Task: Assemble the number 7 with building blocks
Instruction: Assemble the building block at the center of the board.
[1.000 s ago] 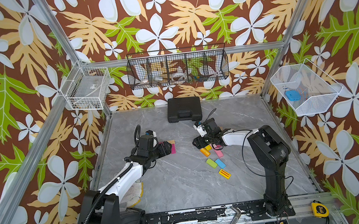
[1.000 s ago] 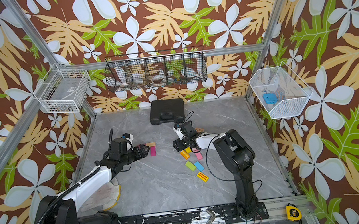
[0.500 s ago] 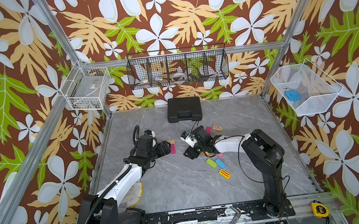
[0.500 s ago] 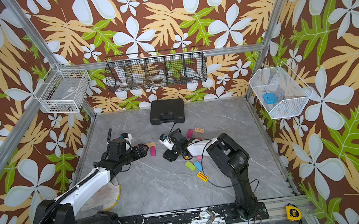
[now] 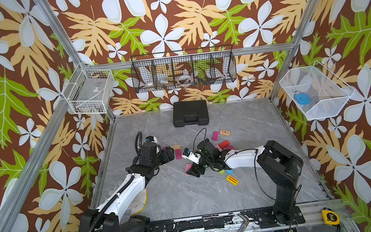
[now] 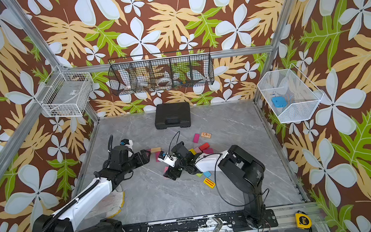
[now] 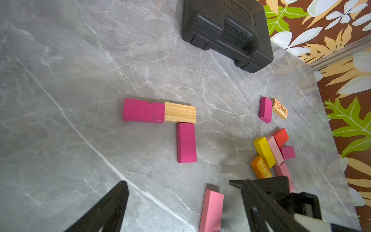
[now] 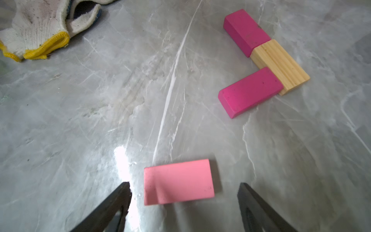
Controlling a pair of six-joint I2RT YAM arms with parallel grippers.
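Observation:
I should narrow my right gripper's fingers and push the pink block (image 8: 178,181) to the second magenta block's loose end (image 8: 227,104), because the pink block lies crooked and short of that end.
Three building blocks form an angle on the grey table: a magenta block (image 7: 143,110) end to end with a plain wood block (image 7: 180,112), and a second magenta block (image 7: 186,142) set square under the wood one. A pink block (image 8: 178,181) lies on the table between the fingers of my right gripper (image 8: 183,186), which is open and touches neither side of it. My left gripper (image 5: 168,153) is open beside the angle with nothing in it. Loose blocks lie to the right: red (image 5: 224,144), yellow (image 7: 264,151), orange (image 7: 261,167), a yellow red-striped one (image 5: 232,180).
A black plastic case (image 5: 190,116) sits at the back of the table. A white work glove (image 8: 34,30) lies near the left arm's base. Wire baskets (image 5: 184,72) hang on the walls. The two grippers are close together mid-table.
My right gripper has moved from the loose pile leftward and toward the front, and the pink block now lies free between its opened fingers. The left gripper has hardly moved.

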